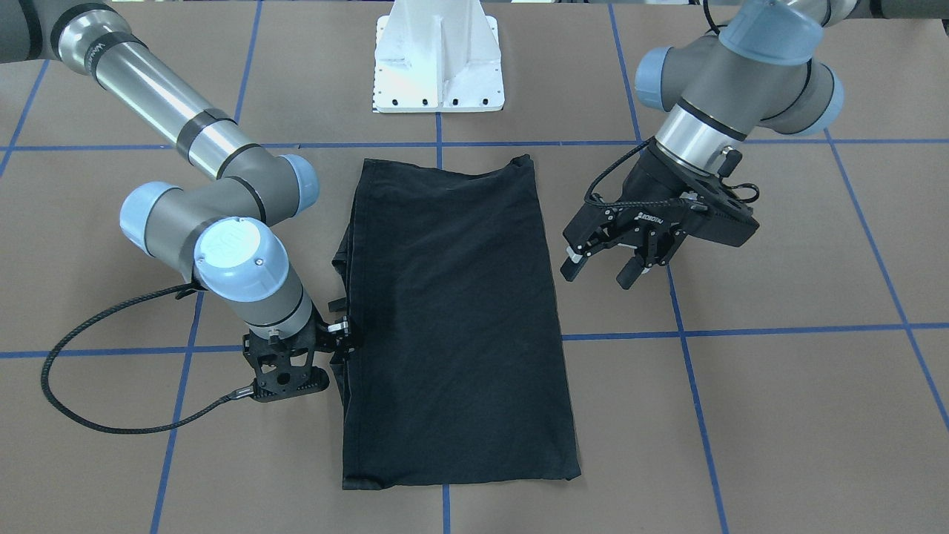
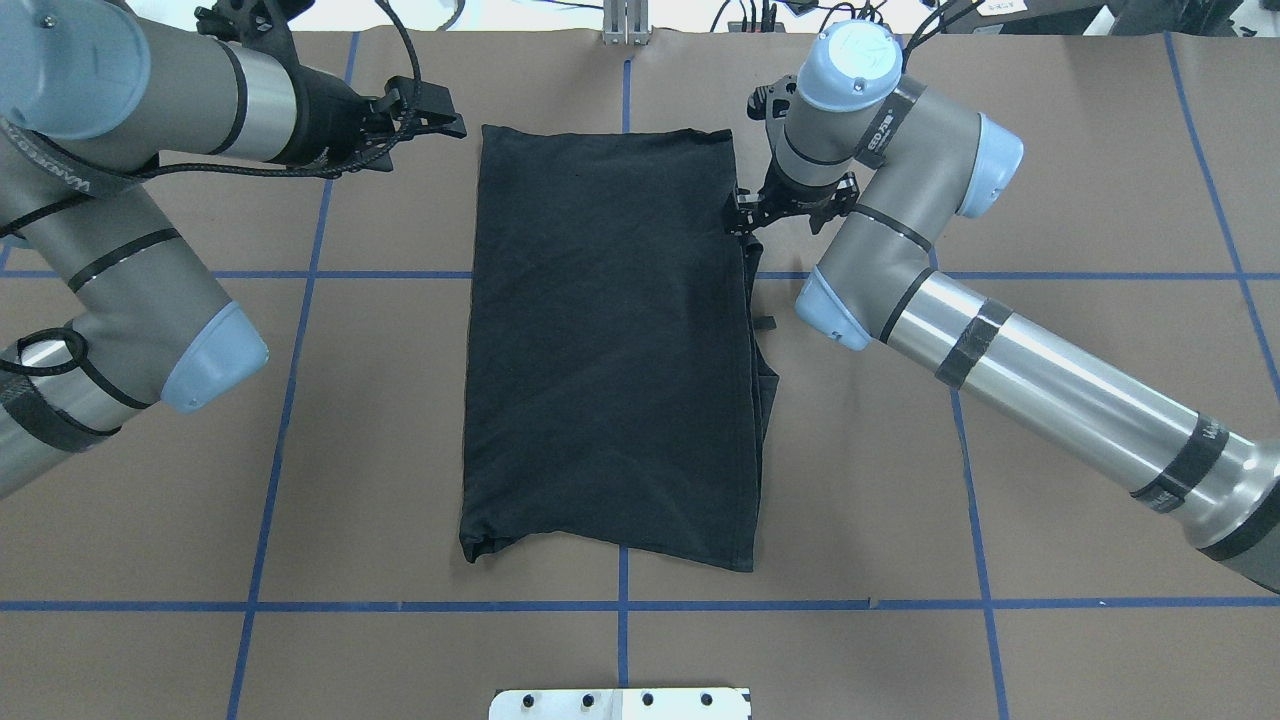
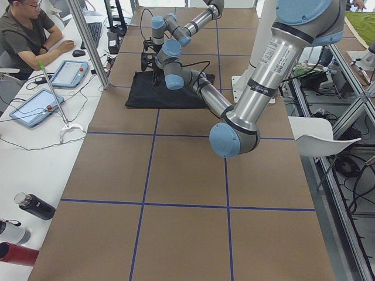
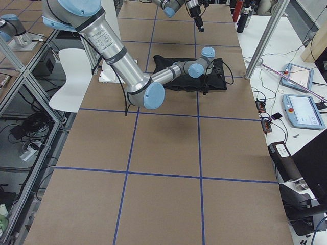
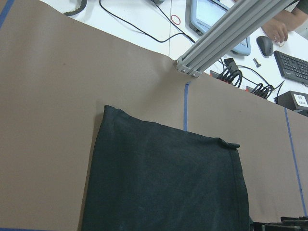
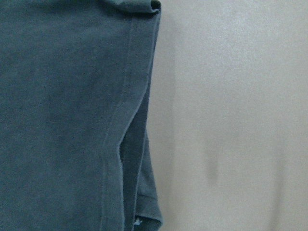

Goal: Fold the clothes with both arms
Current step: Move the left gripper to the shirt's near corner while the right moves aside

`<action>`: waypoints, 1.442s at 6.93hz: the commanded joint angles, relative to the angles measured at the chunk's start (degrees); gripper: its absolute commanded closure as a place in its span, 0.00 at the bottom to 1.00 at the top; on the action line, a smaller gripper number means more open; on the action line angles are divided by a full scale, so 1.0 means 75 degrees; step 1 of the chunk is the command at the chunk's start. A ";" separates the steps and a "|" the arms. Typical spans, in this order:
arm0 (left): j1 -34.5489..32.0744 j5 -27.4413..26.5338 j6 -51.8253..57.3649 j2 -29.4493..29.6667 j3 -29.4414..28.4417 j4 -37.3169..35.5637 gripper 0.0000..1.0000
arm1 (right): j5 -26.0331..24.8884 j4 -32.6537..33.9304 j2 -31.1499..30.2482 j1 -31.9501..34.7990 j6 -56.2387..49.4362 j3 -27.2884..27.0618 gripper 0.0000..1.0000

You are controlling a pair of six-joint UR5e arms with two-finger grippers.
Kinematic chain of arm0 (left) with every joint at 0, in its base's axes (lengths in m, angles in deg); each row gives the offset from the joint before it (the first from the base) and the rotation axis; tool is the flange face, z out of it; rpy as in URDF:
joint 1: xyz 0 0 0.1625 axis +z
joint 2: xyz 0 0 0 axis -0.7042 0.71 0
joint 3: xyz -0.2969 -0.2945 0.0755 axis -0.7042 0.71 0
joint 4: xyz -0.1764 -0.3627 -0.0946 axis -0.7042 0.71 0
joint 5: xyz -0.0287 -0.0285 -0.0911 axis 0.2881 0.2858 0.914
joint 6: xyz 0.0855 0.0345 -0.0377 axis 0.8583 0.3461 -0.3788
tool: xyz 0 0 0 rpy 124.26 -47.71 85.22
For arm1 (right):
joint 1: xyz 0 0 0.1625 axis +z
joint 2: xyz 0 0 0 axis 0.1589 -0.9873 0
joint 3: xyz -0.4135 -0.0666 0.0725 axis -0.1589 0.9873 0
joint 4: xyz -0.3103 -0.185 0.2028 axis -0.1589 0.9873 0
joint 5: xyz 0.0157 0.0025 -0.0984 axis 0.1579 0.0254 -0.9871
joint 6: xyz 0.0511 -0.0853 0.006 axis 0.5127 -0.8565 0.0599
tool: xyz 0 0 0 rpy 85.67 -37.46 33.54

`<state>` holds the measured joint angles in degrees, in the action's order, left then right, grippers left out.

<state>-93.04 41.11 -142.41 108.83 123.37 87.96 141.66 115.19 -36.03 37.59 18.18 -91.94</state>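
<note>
My gripper will make the whole folded rectangle slide along when I pull the corners, because the black T-shirt lies flat and loose with its opposite hem unpinned.
The clothes are one black T-shirt, folded into a long plain rectangle flat on the brown table, with no print showing. My left gripper hangs open above the table beside the shirt's far corner and touches nothing. The left wrist view looks down on that end of the shirt. My right gripper is down at the opposite long edge, where layered fabric bunches. The right wrist view shows the layered edge gaping, its corner curled up, and no fingers. Its jaws look open, with nothing held.
The white pedestal base stands at the robot's side of the table. Blue tape lines grid the surface. A person sits at a desk with tablets beyond the far edge, behind an aluminium post.
</note>
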 commanded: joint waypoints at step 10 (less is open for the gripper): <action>0.3925 -0.1821 -0.3544 -0.2609 0.1167 0.2018 0.00 | 0.0805 -0.0021 -0.2934 -0.0384 0.3201 -0.5020 0.00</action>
<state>-66.79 30.14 -168.74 89.77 132.74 103.64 147.61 115.07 -57.90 34.77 41.86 -129.27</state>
